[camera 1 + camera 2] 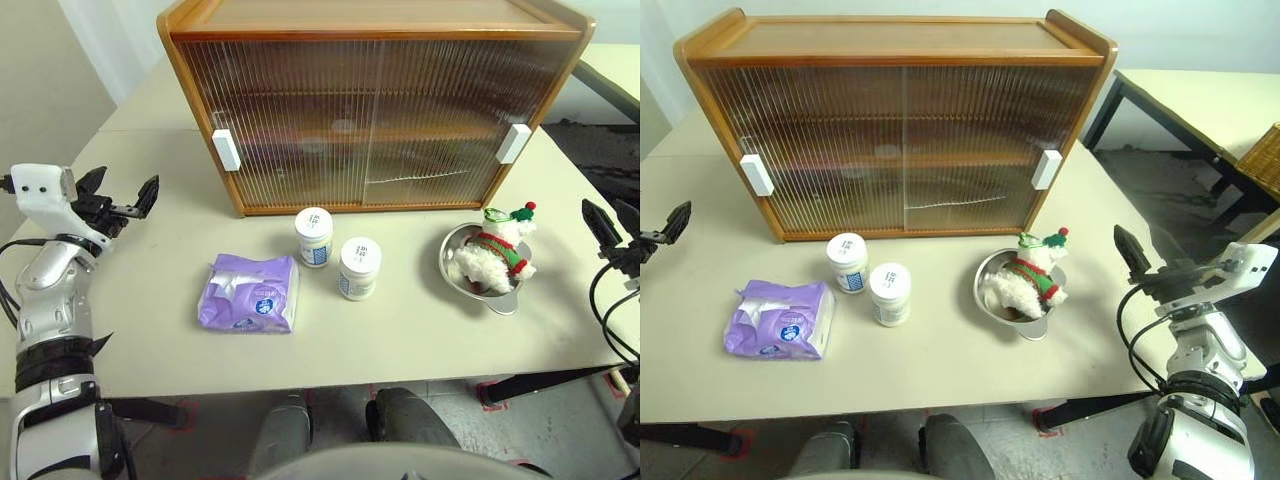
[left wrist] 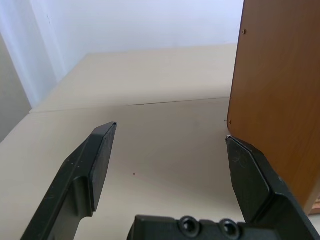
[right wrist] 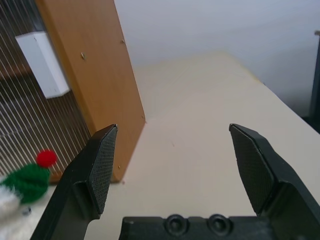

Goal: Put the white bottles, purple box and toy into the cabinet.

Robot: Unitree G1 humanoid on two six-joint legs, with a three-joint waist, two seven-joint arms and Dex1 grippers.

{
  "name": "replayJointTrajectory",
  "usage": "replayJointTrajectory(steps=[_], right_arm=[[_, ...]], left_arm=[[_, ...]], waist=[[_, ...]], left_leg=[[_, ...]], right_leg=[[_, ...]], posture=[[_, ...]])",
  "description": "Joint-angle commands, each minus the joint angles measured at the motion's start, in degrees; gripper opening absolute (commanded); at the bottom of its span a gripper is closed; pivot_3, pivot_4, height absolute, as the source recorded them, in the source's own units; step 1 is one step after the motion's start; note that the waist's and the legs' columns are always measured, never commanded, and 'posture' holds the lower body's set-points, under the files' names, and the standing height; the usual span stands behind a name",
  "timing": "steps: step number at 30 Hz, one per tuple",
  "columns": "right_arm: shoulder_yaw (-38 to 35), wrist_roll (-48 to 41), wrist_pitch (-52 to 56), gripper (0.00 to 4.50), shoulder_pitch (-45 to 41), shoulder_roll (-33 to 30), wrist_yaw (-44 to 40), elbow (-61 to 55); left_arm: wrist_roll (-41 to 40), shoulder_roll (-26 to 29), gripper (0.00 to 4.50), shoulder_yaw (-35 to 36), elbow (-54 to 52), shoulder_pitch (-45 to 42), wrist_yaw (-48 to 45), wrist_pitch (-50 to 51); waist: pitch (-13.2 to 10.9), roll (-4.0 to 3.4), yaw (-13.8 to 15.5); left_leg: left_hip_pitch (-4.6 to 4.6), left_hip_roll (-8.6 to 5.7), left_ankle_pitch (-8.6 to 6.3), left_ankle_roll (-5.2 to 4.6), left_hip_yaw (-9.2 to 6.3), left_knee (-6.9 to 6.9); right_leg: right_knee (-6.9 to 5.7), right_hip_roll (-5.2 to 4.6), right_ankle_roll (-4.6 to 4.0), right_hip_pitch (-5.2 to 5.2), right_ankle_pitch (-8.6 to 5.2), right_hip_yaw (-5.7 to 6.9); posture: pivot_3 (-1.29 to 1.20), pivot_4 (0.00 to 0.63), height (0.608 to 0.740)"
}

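Note:
The way to the near shut door's white handle [image 1: 226,150] is open, so the robot's left gripper should keep moving as its fingers close, until they meet the handle's outer side [image 1: 215,151].
The wooden cabinet [image 1: 370,100] stands at the back of the table, both ribbed sliding doors shut, white handles at either side. In front of it stand two white bottles [image 1: 314,237] [image 1: 359,268]. To their left lies the purple packet [image 1: 250,292]. The toy [image 1: 497,256] sits in a steel bowl [image 1: 455,262] to their right. My left gripper [image 1: 125,197] hovers open over the table's left side, level with the cabinet's left end. My right gripper [image 1: 1150,252] hangs open over the table's right side, right of the toy. Both hold nothing.
A bare stretch of table [image 1: 180,250] lies between my left gripper and the purple packet. Another pale table [image 1: 1210,100] stands off to the right, with floor between. The cabinet's side wall [image 2: 280,90] rises close beside my left gripper.

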State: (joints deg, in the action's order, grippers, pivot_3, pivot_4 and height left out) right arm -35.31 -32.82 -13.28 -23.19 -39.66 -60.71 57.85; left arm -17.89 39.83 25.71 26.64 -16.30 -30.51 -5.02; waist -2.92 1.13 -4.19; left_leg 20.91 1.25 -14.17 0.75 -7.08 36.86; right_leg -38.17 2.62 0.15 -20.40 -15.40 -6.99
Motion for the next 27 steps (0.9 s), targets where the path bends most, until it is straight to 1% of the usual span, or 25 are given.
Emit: replayJointTrajectory(steps=[1,3,8,10,12,14,15,17,19,22,24,27], right_arm=[[-0.31,0.01,0.20,4.46,0.80,-0.38,-0.22,-0.46],[-0.05,0.28,0.38,4.46,0.38,-0.84,-0.33,0.10],[0.34,0.36,1.21,4.46,-1.46,-2.52,-1.35,0.41],[0.19,-0.47,2.27,4.46,-1.54,-2.69,-3.10,-0.59],[-1.09,-5.07,9.32,4.46,-0.57,-2.73,-9.79,-4.45],[0.13,-6.50,14.40,4.46,2.27,-3.59,-15.63,-8.94],[0.55,-6.36,15.49,4.46,2.99,-4.23,-17.11,-9.54],[1.22,-7.43,19.57,4.46,4.70,-4.40,-18.67,-14.50],[2.42,-8.23,23.51,4.46,6.21,-4.86,-20.04,-21.02],[5.26,-8.97,29.06,4.50,8.22,-6.60,-22.12,-31.30],[7.14,-9.82,32.88,4.50,9.42,-7.36,-22.65,-38.00],[9.23,-10.32,35.86,4.50,11.23,-7.34,-21.96,-45.59]], left_arm=[[0.04,-0.67,4.50,0.13,-2.57,2.25,0.65,0.75],[0.24,-1.15,4.50,-0.10,-4.13,3.39,1.38,1.16],[0.31,-2.37,4.50,-0.55,-7.11,4.20,2.91,2.15],[0.00,-2.81,4.50,-0.44,-7.48,4.16,2.94,2.05],[-2.28,-4.83,4.50,0.03,-9.06,4.20,2.41,1.99],[-3.47,-5.87,4.50,-0.10,-11.58,4.84,1.78,2.28],[-3.38,-6.30,4.50,-0.49,-12.92,5.21,1.93,2.52],[-5.11,-6.32,4.50,0.30,-14.13,5.91,0.40,3.28],[-8.20,-5.55,4.50,0.96,-15.78,7.64,-3.85,4.37],[-10.67,-4.39,3.86,1.39,-18.38,9.70,-7.34,6.15],[-11.36,-3.63,3.17,1.36,-19.85,10.50,-8.50,7.33],[-11.38,-2.81,2.19,1.12,-20.91,10.59,-9.30,7.94]], waist=[[-0.01,-0.01,0.04],[-0.02,-0.01,0.12],[-0.02,-0.03,0.41],[0.00,0.01,0.50],[0.05,-0.03,0.70],[0.04,-0.01,0.96],[0.02,0.02,1.10],[0.02,0.03,1.35],[-0.03,-0.01,1.37],[-0.27,0.00,1.15],[-0.49,0.06,1.03],[-0.68,0.23,0.88]], left_leg=[[0.00,0.01,0.00,0.00,0.00,0.00],[-0.01,0.03,0.00,0.00,0.00,0.01],[-0.03,0.02,0.01,0.00,0.01,0.02],[-0.04,-0.01,0.02,0.00,0.02,0.02],[-0.03,-0.03,0.01,0.00,0.04,0.02],[0.02,-0.15,0.02,0.02,0.31,0.03],[0.04,-0.19,0.03,0.04,0.46,0.04],[0.05,-0.19,0.06,0.09,0.54,0.05],[0.02,-0.20,0.08,0.13,0.64,0.05],[0.00,-0.19,0.08,0.13,0.82,0.05],[-0.02,-0.19,0.09,0.14,0.88,0.05],[-0.06,-0.10,0.16,0.19,0.90,0.06]], right_leg=[[0.00,0.00,-0.01,-0.01,0.00,0.00],[0.00,-0.01,-0.11,0.00,-0.03,-0.05],[-0.01,-0.03,-0.11,0.00,-0.02,-0.07],[0.00,0.00,-0.14,0.00,-0.01,-0.07],[0.00,0.10,-0.17,0.00,0.00,-0.06],[0.00,0.30,-0.18,0.00,-0.03,-0.03],[0.00,0.31,-0.19,0.01,-0.07,0.01],[0.00,0.33,-0.17,0.01,-0.10,0.01],[0.00,0.33,-0.18,0.06,-0.15,-0.02],[-0.02,0.35,-0.17,0.12,-0.18,-0.14],[-0.04,0.35,0.20,0.13,-0.40,-0.16],[-0.04,0.42,0.21,0.06,-0.42,-0.18]], posture=[[-0.07,0.054,0.740],[-0.07,0.058,0.740],[-0.08,0.042,0.740],[-0.08,0.036,0.740],[-0.06,0.029,0.740],[-0.04,0.045,0.740],[-0.04,0.049,0.740],[-0.04,0.050,0.740],[-0.05,0.061,0.740],[-0.08,0.079,0.740],[-0.10,0.093,0.740],[-0.09,0.099,0.740]])
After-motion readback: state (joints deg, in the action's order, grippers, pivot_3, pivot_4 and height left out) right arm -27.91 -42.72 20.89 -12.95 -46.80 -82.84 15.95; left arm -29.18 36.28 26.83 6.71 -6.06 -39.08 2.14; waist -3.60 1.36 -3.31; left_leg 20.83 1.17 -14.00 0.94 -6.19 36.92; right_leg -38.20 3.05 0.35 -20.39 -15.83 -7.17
